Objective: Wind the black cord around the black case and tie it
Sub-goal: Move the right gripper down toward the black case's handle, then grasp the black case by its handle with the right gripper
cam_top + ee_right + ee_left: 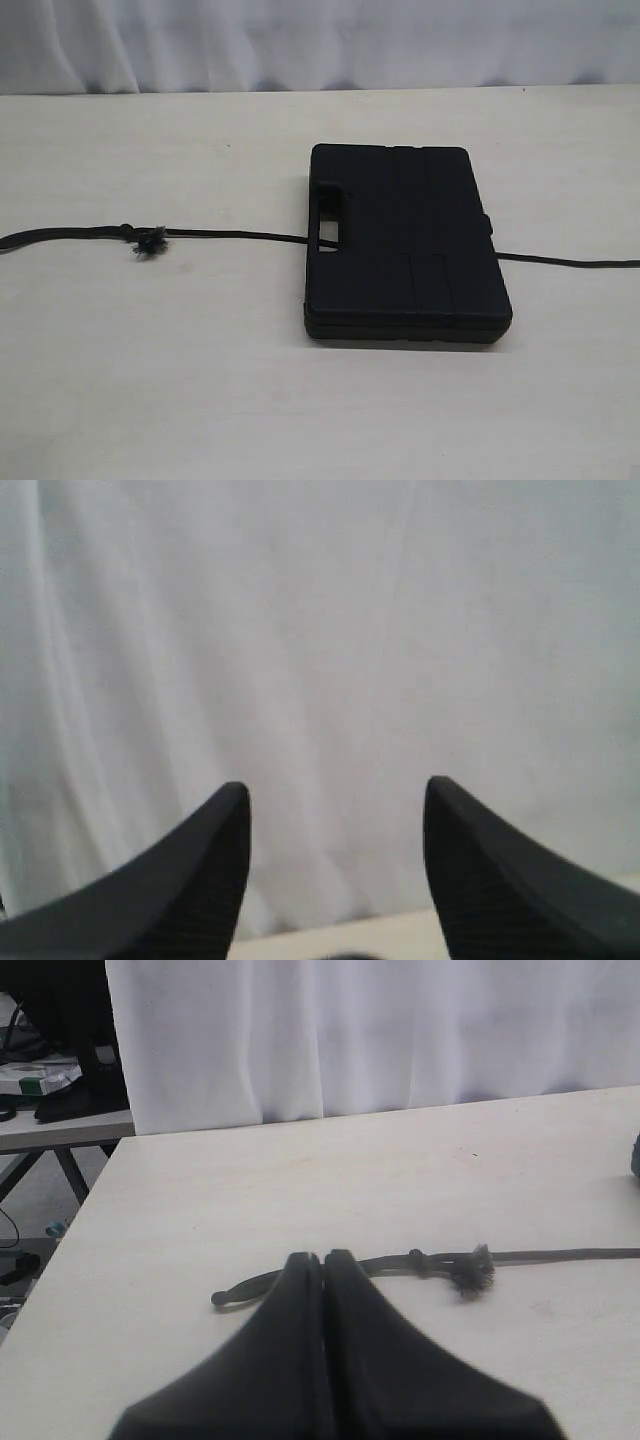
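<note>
My open right gripper carries on toward the black case's handle [314, 218] and closes across it, because the handle slot [329, 232] is clear for a finger.
The black case [405, 240] lies flat on the table, right of centre, its handle slot facing left. The black cord [230, 235] runs across the table from the left edge, passes at the handle slot, and comes out on the case's right side toward the right edge. Its knot [127, 231] and frayed tuft [150, 243] lie left of the case. Neither gripper shows in the exterior view. My left gripper [323, 1257] is shut, its tips in front of the cord [560, 1254] near the tuft [472, 1270], with nothing seen between them. My right gripper [335, 790] is open and empty.
A white curtain [300, 40] hangs behind the light table [300, 400]. In the left wrist view the table's side edge [70, 1240] drops off toward a second table with clutter [50, 1080]. The right wrist view faces the curtain [330, 630].
</note>
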Available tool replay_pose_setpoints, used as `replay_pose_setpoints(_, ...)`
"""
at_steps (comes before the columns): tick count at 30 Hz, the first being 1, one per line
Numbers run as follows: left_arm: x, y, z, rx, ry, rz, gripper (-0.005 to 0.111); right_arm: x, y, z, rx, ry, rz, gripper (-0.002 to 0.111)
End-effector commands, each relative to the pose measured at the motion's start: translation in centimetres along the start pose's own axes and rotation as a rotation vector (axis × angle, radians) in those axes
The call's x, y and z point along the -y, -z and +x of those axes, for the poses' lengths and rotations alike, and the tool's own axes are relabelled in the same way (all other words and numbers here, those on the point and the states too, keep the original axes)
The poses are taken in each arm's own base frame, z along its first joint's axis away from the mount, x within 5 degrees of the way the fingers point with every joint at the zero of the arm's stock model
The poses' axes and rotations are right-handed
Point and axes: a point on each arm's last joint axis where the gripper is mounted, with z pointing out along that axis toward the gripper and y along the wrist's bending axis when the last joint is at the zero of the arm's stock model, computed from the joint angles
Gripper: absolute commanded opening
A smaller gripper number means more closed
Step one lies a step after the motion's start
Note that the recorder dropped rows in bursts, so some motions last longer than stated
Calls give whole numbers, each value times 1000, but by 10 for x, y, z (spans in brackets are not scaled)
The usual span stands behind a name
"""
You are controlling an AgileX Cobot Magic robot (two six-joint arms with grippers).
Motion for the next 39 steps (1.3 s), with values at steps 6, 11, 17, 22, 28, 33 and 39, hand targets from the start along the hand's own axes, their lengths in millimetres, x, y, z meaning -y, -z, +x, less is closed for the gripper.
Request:
replay_pose_setpoints(6,0,0,0,11,1,7,0,-10,-69,-35,-539,144,125,54)
replay_pose_setpoints(11,0,0,0,11,1,7,0,-13,-112,-29,-888,163,124,54)
replay_pose_setpoints(17,0,0,0,11,1,7,0,-36,-161,4,-1050,-27,-167,54)
replay_pose_setpoints(22,0,0,0,11,1,7,0,-59,-189,63,-1218,33,-277,50)
replay_pose_setpoints(28,0,0,-1,17,-1,6,0,-109,-216,137,-1294,177,-250,50)
replay_pose_setpoints(33,0,0,-1,17,-1,6,0,-146,-242,168,-1323,290,-120,50)
replay_pose_setpoints(39,0,0,-1,17,-1,6,0,-186,-257,195,-1312,451,110,50)
